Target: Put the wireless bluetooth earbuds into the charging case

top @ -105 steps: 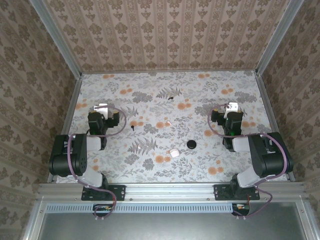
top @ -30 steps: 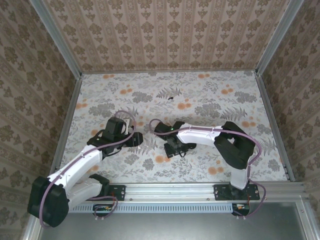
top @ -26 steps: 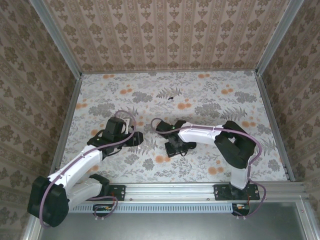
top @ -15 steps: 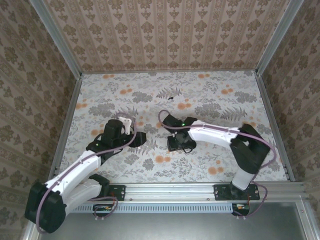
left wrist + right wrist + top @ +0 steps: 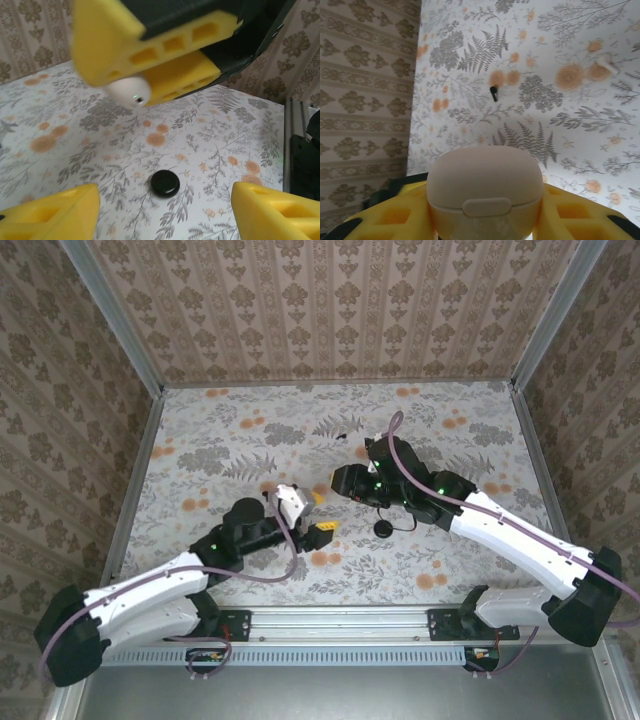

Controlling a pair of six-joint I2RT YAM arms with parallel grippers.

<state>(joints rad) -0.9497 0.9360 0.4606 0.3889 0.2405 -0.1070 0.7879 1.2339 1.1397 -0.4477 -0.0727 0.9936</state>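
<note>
The charging case's end [image 5: 129,93] pokes out beyond my right gripper's fingers, so I should keep holding the case until my left gripper's open fingers [image 5: 325,512] close on that end.
The charging case [image 5: 485,180] is a rounded beige shell with its lid closed, and my right gripper [image 5: 485,210] is shut on it between yellow fingers, raised above the floral table. In the left wrist view the same case [image 5: 127,91] hangs in those fingers at the top. One earbud [image 5: 493,93], a tiny black speck, lies on the table far beyond the case, also seen from above as earbud [image 5: 341,436]. My left gripper [image 5: 165,200] is open and empty, high over the table near the right gripper [image 5: 340,482]. From above the left gripper [image 5: 320,513] sits left of centre.
A black round disc [image 5: 383,527] lies on the table between the arms, and the disc [image 5: 165,183] shows just ahead of my left fingers. A small white piece [image 5: 607,61] rests on an orange flower. Patterned walls and metal rails [image 5: 135,480] enclose the table.
The right gripper moved left toward the centre, closed on the case and lifted it up. The left gripper moved right toward the centre.
</note>
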